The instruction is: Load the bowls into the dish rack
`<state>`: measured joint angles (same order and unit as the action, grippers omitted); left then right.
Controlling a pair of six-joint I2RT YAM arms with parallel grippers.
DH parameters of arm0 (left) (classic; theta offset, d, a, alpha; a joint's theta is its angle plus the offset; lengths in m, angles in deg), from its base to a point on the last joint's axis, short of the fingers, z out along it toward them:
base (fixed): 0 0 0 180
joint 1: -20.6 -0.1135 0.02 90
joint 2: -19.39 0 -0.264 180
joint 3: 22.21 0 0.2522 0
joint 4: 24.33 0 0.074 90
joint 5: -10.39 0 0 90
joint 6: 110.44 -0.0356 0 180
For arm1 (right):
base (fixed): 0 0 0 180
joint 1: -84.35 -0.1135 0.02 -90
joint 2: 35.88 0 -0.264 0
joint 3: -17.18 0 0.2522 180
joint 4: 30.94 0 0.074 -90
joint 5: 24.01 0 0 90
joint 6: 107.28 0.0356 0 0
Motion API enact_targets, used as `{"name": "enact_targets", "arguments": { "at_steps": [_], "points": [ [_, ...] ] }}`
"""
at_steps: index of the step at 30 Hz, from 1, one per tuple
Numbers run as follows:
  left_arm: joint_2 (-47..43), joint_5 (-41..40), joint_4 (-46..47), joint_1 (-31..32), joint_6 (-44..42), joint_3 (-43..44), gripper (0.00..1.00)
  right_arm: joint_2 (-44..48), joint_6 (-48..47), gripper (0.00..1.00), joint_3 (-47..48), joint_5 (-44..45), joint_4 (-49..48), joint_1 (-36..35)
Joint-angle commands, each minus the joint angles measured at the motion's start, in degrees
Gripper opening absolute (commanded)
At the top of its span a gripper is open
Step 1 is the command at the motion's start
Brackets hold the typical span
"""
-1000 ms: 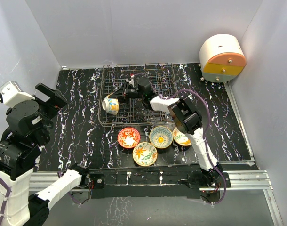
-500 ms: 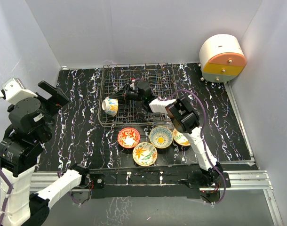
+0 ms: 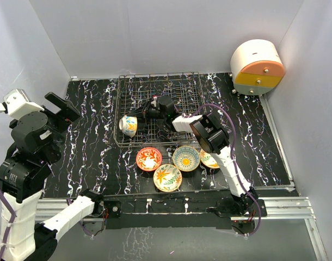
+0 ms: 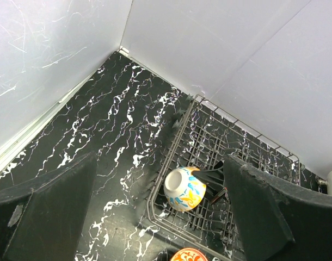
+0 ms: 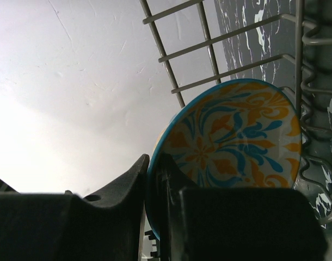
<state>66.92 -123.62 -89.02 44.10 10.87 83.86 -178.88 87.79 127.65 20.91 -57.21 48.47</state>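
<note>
The blue-orange bowl's base (image 3: 123,124) is close up against the rack's side, so next my right gripper puts the bowl down further in and then grips the bowl's rim (image 5: 179,113) again.
The dish rack (image 3: 177,89) stands at the back middle of the table. My right gripper (image 3: 137,116) reaches across it and is shut on the rim of a blue-orange bowl (image 3: 128,125), which is tipped on its side at the rack's front left corner. In the right wrist view the fingers pinch that bowl's (image 5: 237,141) rim at the right gripper (image 5: 153,163). The left wrist view shows the same bowl (image 4: 185,188) inside the rack (image 4: 237,136). My left gripper (image 3: 61,114) hangs open, high at the far left. A red bowl (image 3: 148,159), an orange-green bowl (image 3: 167,177), a blue-yellow bowl (image 3: 186,157) and a cream-green bowl (image 3: 209,159) sit before the rack.
A round white, orange and yellow drawer unit (image 3: 257,68) stands at the back right corner. Grey walls close in the table on three sides. The right arm's forearm crosses above the cream-green bowl.
The right gripper has carried the blue-orange bowl a little lower toward the rack's front left corner. The left arm has shifted slightly and stays open.
</note>
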Motion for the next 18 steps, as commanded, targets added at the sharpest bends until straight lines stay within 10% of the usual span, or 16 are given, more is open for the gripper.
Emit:
{"name": "enact_targets", "arguments": {
  "at_steps": [1,18],
  "points": [
    [0.3,-1.3,1.4,0.3,-0.7,-0.5,0.97,2.2,-0.9,0.15,-0.5,0.1,-0.2,-0.2],
    [0.1,-0.9,2.1,0.3,-0.3,-1.6,0.97,1.9,3.3,0.14,-0.1,-0.5,-5.5,-0.5]
  ]
}}
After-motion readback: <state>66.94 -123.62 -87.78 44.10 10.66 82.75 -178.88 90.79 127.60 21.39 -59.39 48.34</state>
